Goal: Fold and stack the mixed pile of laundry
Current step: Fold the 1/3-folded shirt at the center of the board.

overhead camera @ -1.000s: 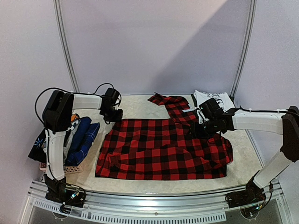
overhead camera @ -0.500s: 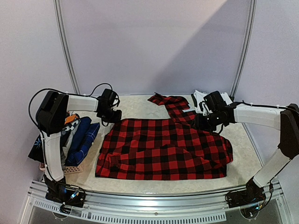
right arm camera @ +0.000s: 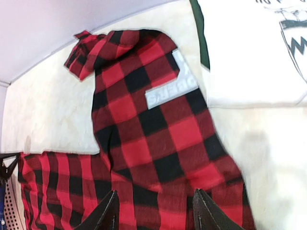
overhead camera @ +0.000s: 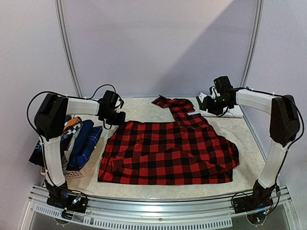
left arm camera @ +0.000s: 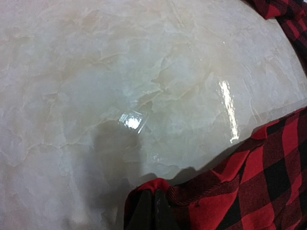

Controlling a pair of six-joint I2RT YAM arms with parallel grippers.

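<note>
I should move my right gripper down next and close it on the sleeve's base edge [overhead camera: 208,123], because that edge lies clear of the T-shirt and my left gripper is holding one back corner [overhead camera: 127,124].
The red-black plaid shirt [overhead camera: 168,151] lies spread flat on the table, one sleeve reaching to the back. My left gripper [overhead camera: 115,117] is shut on the shirt's back left corner. In the left wrist view the gripper [left arm camera: 154,199] pinches a red fold of the shirt [left arm camera: 249,182]. My right gripper [overhead camera: 207,103] is open and empty, raised over the sleeve. In the right wrist view the gripper [right arm camera: 156,191] hovers above the sleeve [right arm camera: 139,120] with its white lettering [right arm camera: 170,88]. The white-and-green T-shirt [right arm camera: 249,57] lies folded beside it, mostly hidden by my arm in the top view [overhead camera: 236,113].
A small woven basket [overhead camera: 72,173] at the left table edge holds navy, blue and orange-patterned garments [overhead camera: 84,143]. Frame posts and a wall stand behind the table. A metal rail runs along the near edge.
My right gripper has left the shirt's right side and moved up and back toward the far right corner. My left gripper stays shut on the shirt's corner.
</note>
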